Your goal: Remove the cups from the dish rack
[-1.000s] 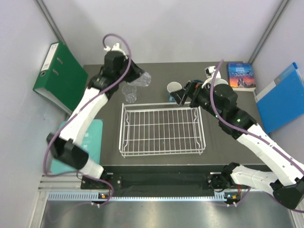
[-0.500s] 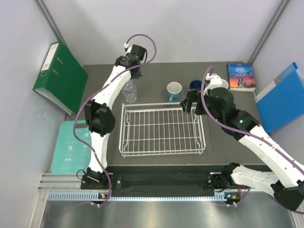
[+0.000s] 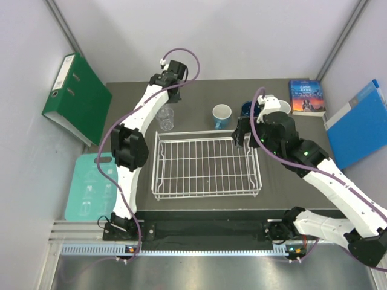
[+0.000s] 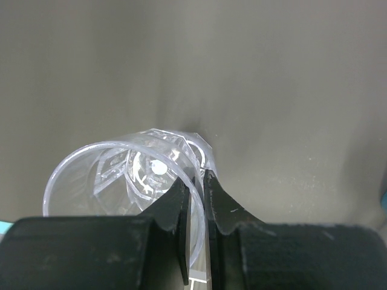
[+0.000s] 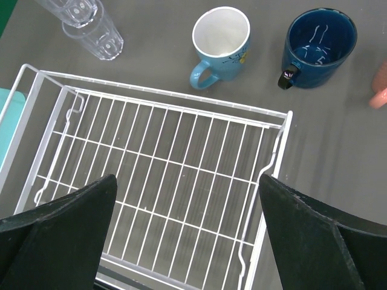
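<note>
The base of the held tumbler is inside the second tumbler's opening. I keep lowering it with my left gripper until it rests there, then let go.
The white wire dish rack holds no cups; it also shows in the right wrist view. My left gripper is shut on the rim of a clear glass tumbler low over the table at the back left. In the top view it sits under its wrist. A second tumbler stands right under it, its mouth taking the held one's base, behind the rack. The light blue mug and the dark blue mug stand behind the rack. The salmon-pink mug shows only at the frame edge. My right gripper is open and empty above the rack's far right part.
A green binder leans at the left wall. A teal mat lies left of the rack. A book and a blue folder lie at the back right.
My left arm has come down and brought its tumbler onto the standing tumbler. My right gripper has drawn back from the mugs, and the dark blue mug now shows.
</note>
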